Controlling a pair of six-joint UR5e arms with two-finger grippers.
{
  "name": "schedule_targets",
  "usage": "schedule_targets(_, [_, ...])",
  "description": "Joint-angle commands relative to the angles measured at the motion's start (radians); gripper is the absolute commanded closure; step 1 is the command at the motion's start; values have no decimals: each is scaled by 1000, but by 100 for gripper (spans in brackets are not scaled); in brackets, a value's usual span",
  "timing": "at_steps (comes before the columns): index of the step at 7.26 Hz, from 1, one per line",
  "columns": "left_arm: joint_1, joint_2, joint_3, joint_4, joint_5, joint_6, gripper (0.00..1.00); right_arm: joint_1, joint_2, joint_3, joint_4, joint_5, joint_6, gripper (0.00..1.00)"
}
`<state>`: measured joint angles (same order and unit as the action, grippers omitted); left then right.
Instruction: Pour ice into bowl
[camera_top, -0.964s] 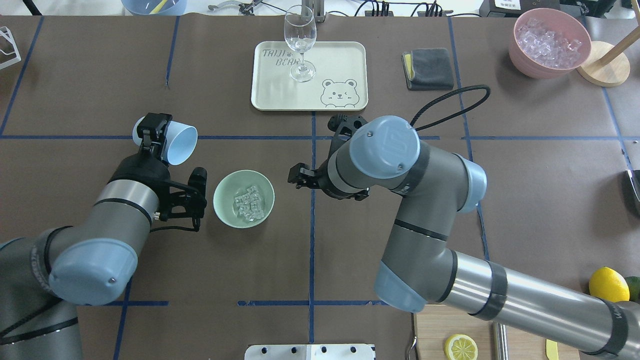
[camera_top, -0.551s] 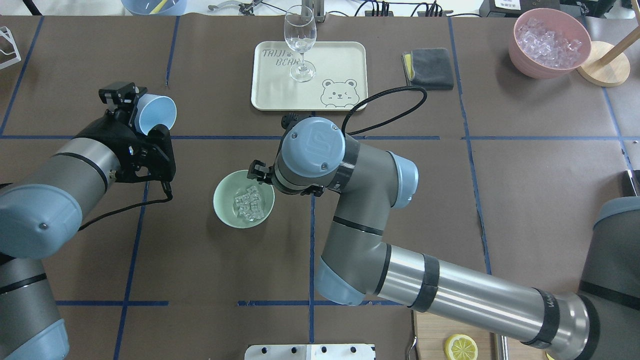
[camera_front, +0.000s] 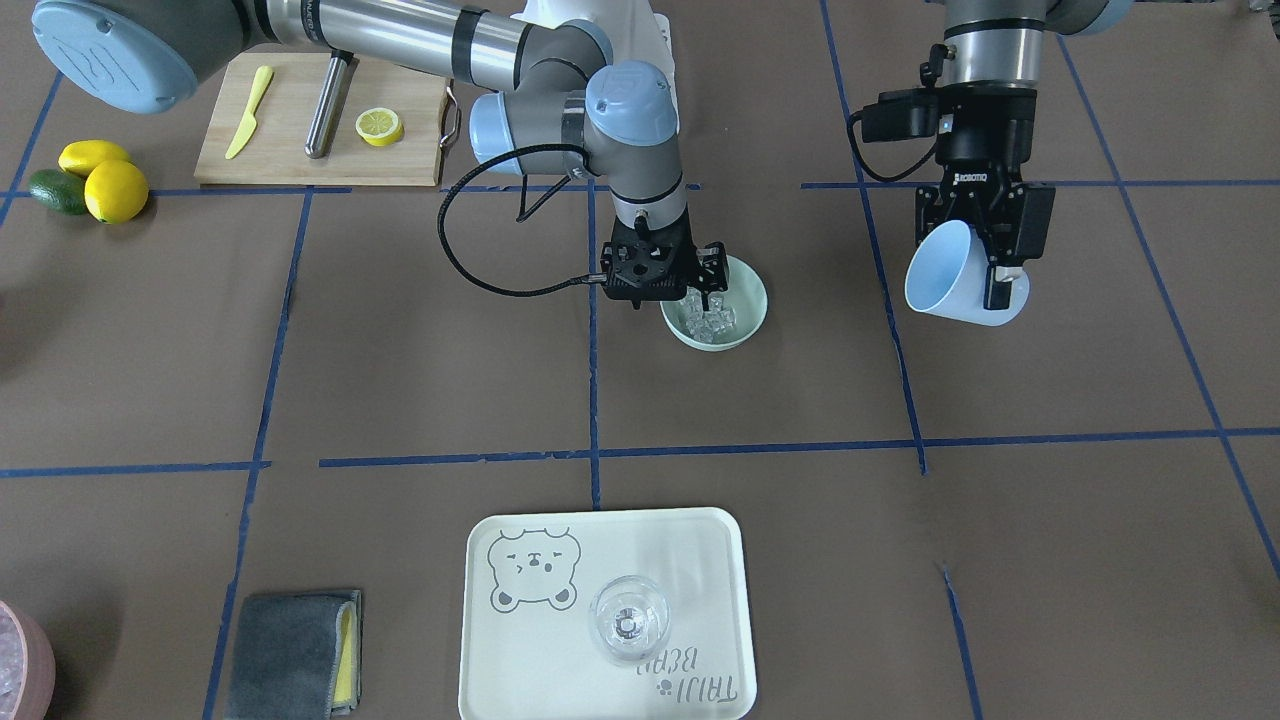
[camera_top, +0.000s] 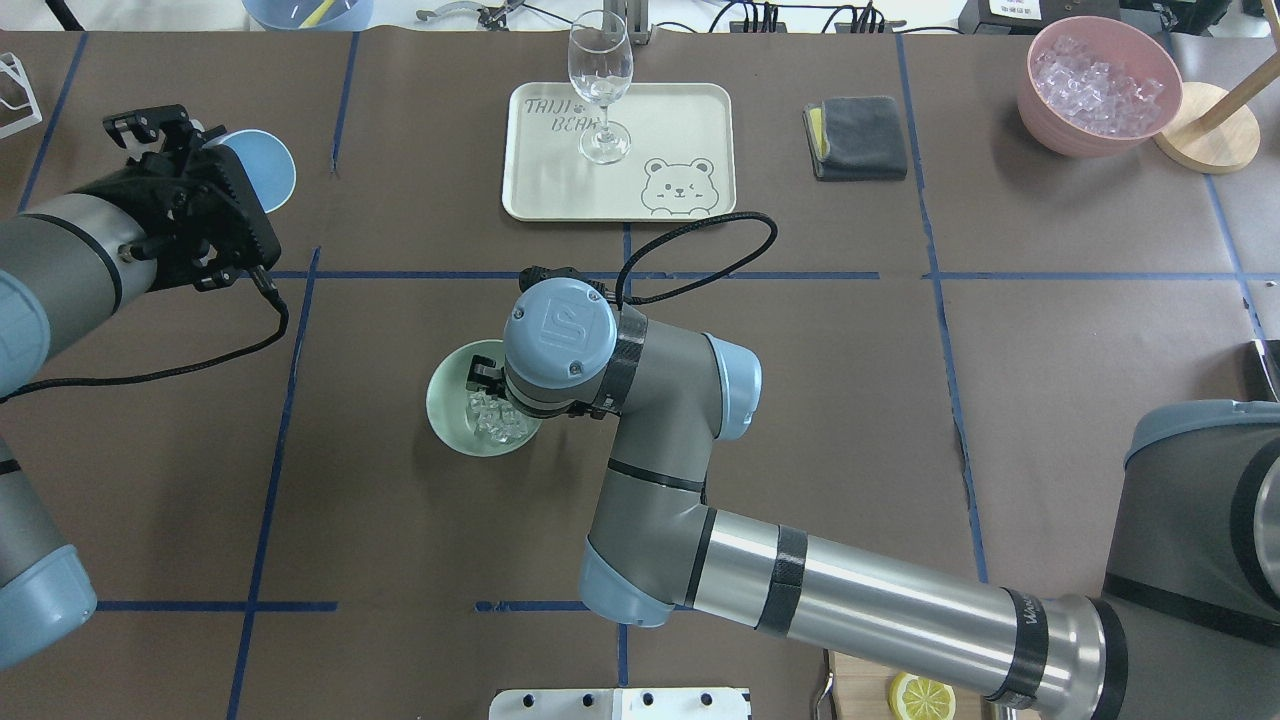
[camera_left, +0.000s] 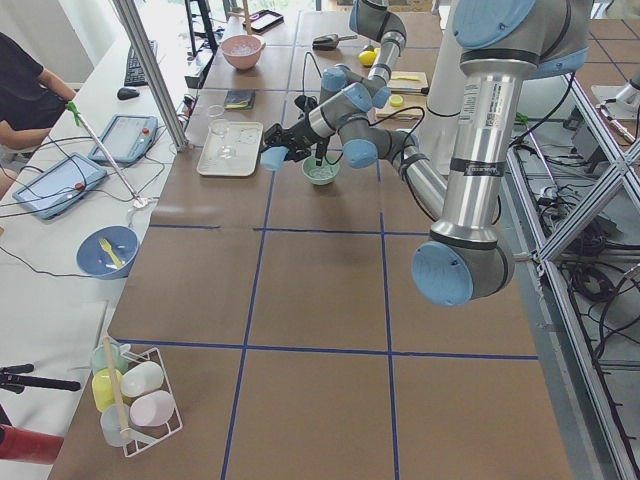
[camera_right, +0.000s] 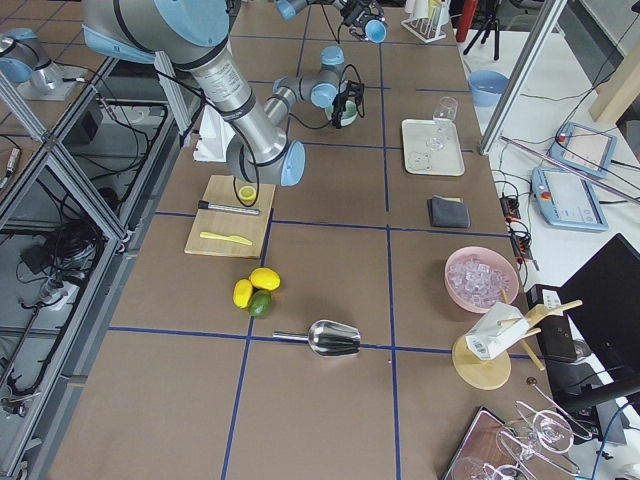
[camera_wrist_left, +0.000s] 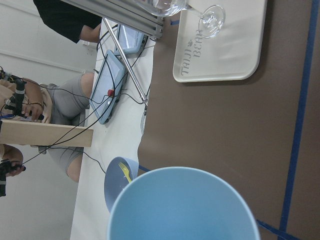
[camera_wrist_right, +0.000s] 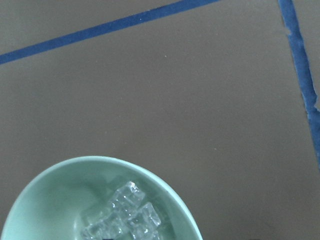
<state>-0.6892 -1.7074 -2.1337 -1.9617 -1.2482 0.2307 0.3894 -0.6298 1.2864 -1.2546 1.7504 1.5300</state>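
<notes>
My gripper is about to carry the mint-green bowl (camera_front: 745, 300) by one side. The bowl will keep all the ice cubes (camera_front: 710, 319) inside, because they lie well below the bowl's rim.
The mint-green bowl (camera_top: 447, 412) stands left of the table's middle, with a heap of clear ice (camera_top: 497, 422) cubes inside. The bowl (camera_front: 748, 312) and ice (camera_front: 712, 322) also show from the front. The wrist view shows the bowl's rim (camera_wrist_right: 100, 164) and ice (camera_wrist_right: 127, 215) close below. My right gripper (camera_front: 672, 298) hangs open, pointing down over the bowl's right-hand rim. At the far left my left gripper (camera_front: 985, 285) is shut on the wall of a tilted, empty light blue cup (camera_front: 950, 275), well away from the bowl. The cup (camera_top: 258, 166) is partly hidden by that wrist.
A cream tray (camera_top: 680, 120) with a wine glass (camera_top: 600, 80) lies at the back centre. A grey cloth (camera_top: 858, 138) and a pink bowl of ice (camera_top: 1100, 85) sit back right. A cutting board (camera_front: 290, 140) and lemons (camera_front: 110, 185) lie near the robot. People sit beyond the table's far edge.
My left arm has carried the cup away from the bowl, leftward and toward the far side. My right arm has swung left until its gripper is over the bowl.
</notes>
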Motion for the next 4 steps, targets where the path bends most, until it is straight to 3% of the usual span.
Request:
schedule_targets(1, [-71,2,12,0,-141,-160,100,-4,-1,-19,29,3,5,85])
schedule_targets(2, [-75,11,12,0,-142,-162,100,-3,-1,-10,30,3,2,100])
schedule_targets(4, [-101,28,26,-34,-145,-192,100,-1,-2,-1,32,9,-4,100])
